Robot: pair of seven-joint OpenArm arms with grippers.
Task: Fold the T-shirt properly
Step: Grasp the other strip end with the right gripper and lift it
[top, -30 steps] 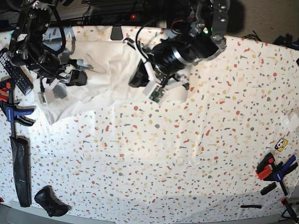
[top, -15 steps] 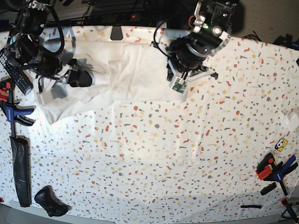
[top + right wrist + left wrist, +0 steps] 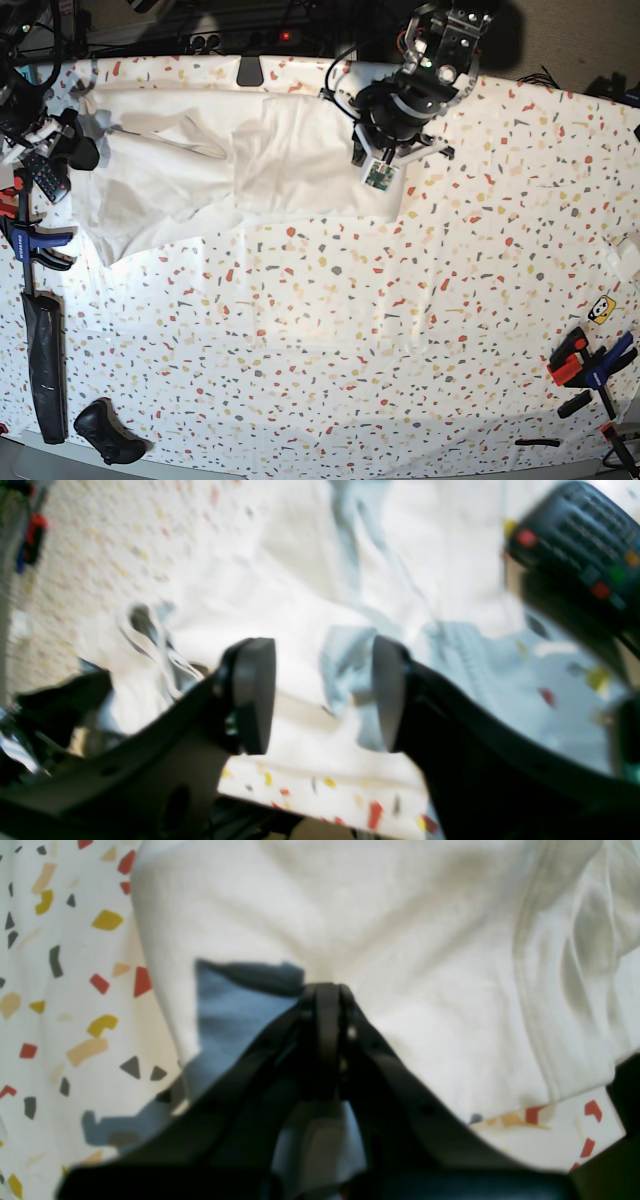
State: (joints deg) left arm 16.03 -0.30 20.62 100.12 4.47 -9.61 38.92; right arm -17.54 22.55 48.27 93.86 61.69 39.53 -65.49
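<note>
The white T-shirt's loose end (image 3: 118, 232) will fold over and bunch up when the robot carries it toward its left gripper, because loose creases (image 3: 192, 138) run across the T-shirt's middle.
The white T-shirt (image 3: 200, 170) lies spread and creased at the back left of the speckled table (image 3: 400, 330). My left gripper (image 3: 325, 990) is shut, its tips pressed down on the T-shirt (image 3: 400, 940), holding nothing. In the base view that arm (image 3: 400, 110) stands over the shirt's right end. My right gripper (image 3: 320, 695) is open and empty, well above the T-shirt (image 3: 300, 605). In the base view it (image 3: 82, 150) is at the shirt's left edge.
A black remote control (image 3: 575, 545) lies beside the right gripper, at the table's left edge (image 3: 40, 175). A blue clamp (image 3: 25, 240), a long black bar (image 3: 45, 365) and a black controller (image 3: 105, 430) line the left side. Clamps (image 3: 590, 365) sit at the front right.
The right arm has let go of the shirt and pulled back left to its edge. The left arm has come down lower over the shirt.
</note>
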